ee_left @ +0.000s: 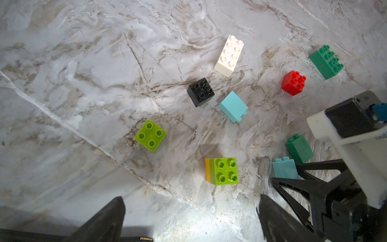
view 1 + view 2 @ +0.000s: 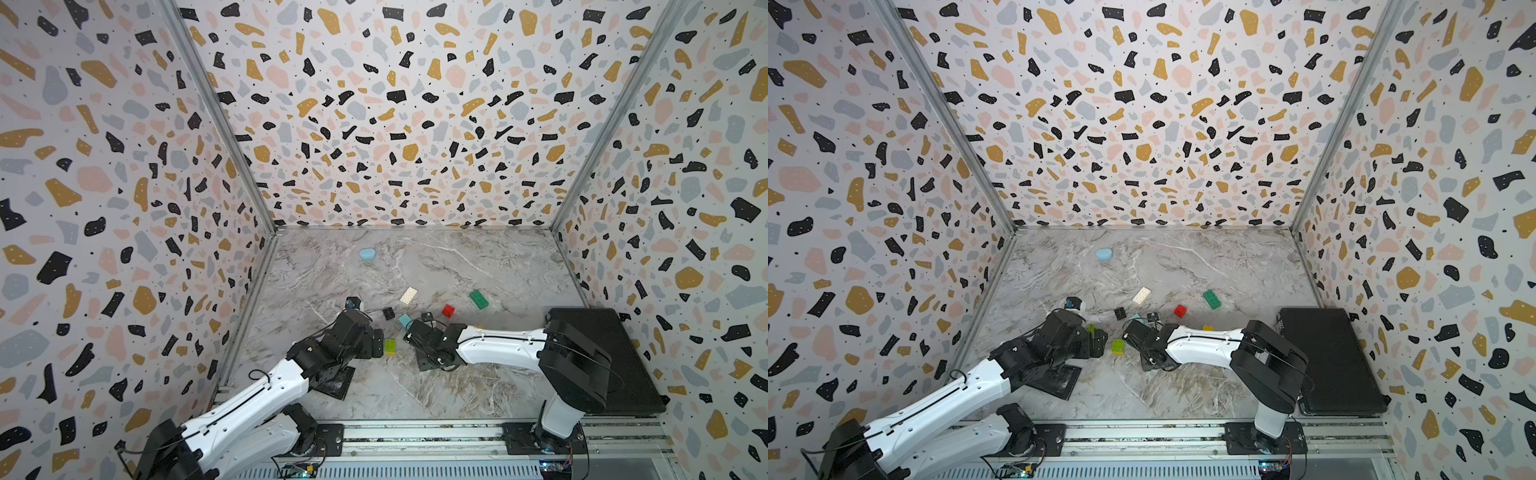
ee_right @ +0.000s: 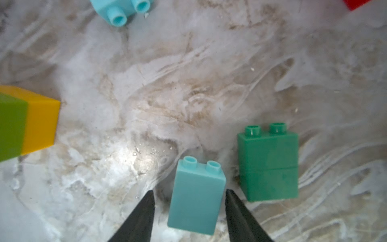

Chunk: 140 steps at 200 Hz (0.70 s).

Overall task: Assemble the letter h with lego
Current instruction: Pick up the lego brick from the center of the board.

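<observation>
My left gripper should be handed the light blue brick (image 3: 196, 198) with its studs (image 3: 201, 164) up once I lift it, because the brick lies on its side under my right gripper.
My right gripper (image 3: 190, 191) is open and low over the table, its two fingers either side of a light blue lego brick (image 3: 196, 197) lying on its side; a gap shows on one side. A dark green two-brick stack (image 3: 268, 163) stands right beside it. My left gripper (image 1: 191, 197) is wide open over bare table, holding nothing. Ahead of it stand a lime brick on a yellow one (image 1: 224, 171), a single lime brick (image 1: 150, 135), a black brick (image 1: 200, 92), a tipped light blue brick (image 1: 232, 106), a white long brick (image 1: 229, 55), a red brick (image 1: 293, 82) and a dark green long brick (image 1: 325, 61).
A smooth pale-blue lump (image 2: 367, 254) lies toward the back of the marble table (image 2: 457, 386). A black case (image 2: 611, 357) fills the right side. Patterned walls close in three sides, and a metal rail (image 2: 415, 436) runs along the front.
</observation>
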Each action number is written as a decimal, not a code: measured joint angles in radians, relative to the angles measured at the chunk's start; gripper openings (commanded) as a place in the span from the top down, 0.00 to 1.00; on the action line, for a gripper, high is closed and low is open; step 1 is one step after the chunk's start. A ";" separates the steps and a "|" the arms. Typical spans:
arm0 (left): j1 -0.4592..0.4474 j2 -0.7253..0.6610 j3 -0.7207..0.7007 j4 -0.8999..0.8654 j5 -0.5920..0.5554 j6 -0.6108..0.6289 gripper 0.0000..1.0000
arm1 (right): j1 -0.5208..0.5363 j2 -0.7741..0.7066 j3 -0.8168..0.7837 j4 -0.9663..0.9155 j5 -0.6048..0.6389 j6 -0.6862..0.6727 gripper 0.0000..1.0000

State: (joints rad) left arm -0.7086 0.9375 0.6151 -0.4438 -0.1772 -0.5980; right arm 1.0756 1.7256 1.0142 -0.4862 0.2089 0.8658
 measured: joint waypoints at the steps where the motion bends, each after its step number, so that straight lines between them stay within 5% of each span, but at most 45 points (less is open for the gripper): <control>1: 0.000 0.000 0.000 0.000 0.000 0.000 0.01 | 0.000 0.000 0.000 0.000 0.000 0.000 0.57; 57: 0.000 0.000 0.000 0.001 0.003 0.003 0.01 | -0.002 -0.005 -0.018 0.031 -0.015 -0.063 0.77; 95: 0.000 0.002 0.000 0.003 0.027 0.011 0.01 | -0.022 -0.056 -0.080 0.134 -0.117 -0.226 0.96; 140: 0.006 0.031 -0.007 0.094 0.256 0.019 0.12 | -0.031 -0.210 -0.224 0.398 -0.288 -0.464 1.00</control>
State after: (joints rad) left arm -0.7029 0.9684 0.6083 -0.3500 0.0784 -0.5793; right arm 1.0447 1.5154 0.7902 -0.0883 -0.0788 0.4015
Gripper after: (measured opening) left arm 0.912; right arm 0.347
